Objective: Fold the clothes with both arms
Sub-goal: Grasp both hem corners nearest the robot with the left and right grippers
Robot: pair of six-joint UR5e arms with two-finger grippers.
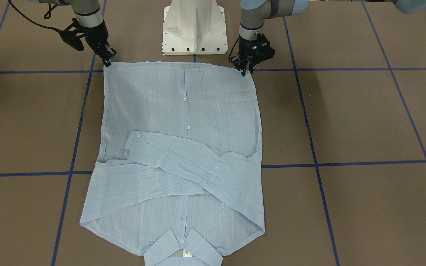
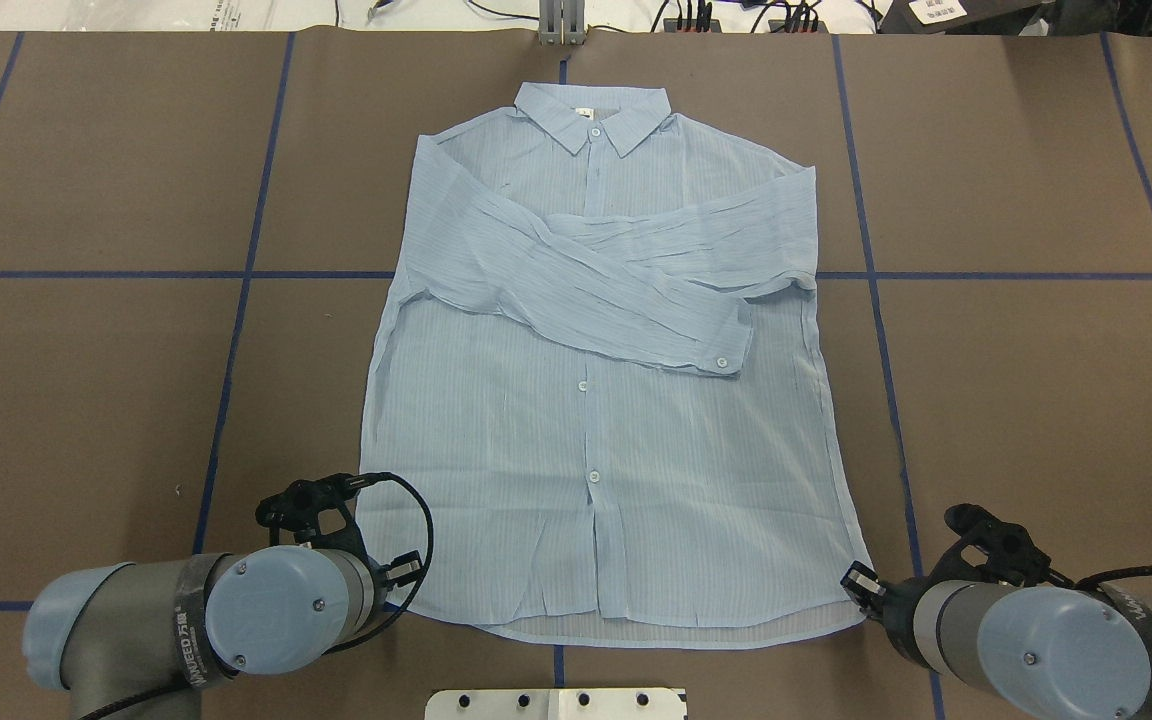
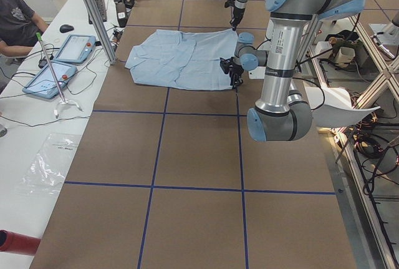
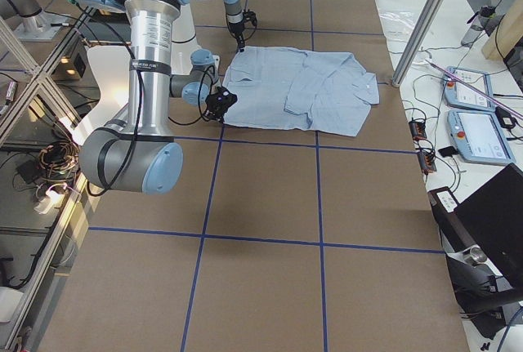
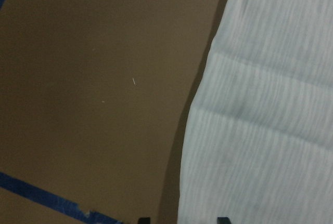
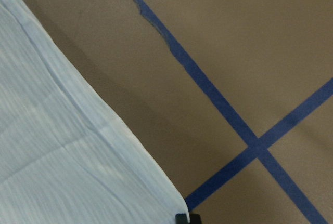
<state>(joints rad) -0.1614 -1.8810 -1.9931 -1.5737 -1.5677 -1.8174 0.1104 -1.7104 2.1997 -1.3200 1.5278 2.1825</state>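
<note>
The hem (image 1: 178, 63) will fold over and cover the sleeves when I carry it across, with the collar still showing, because the sleeves lie flat across the chest (image 1: 182, 164).
The pale blue striped shirt (image 1: 183, 111) lies flat, buttons up, on the brown table, its collar (image 2: 591, 118) away from the robot and both sleeves (image 2: 616, 280) crossed over the chest. My left gripper (image 1: 247, 71) stands at the hem's left corner. In the left wrist view its fingertips (image 5: 144, 219) are apart, with the shirt's edge (image 5: 208, 146) between them, so it is open. At the hem's other corner my right gripper (image 1: 107, 62) has its tips (image 6: 187, 218) together, right at the cloth's corner (image 6: 174, 198).
The white pedestal base (image 1: 194, 29) sits between the arms, just behind the hem. Blue tape lines (image 2: 236, 330) grid the table. A person (image 3: 15, 19) and tablets (image 3: 75, 47) are at the bench beyond the collar end. Cables (image 2: 716, 15) run along the far edge.
</note>
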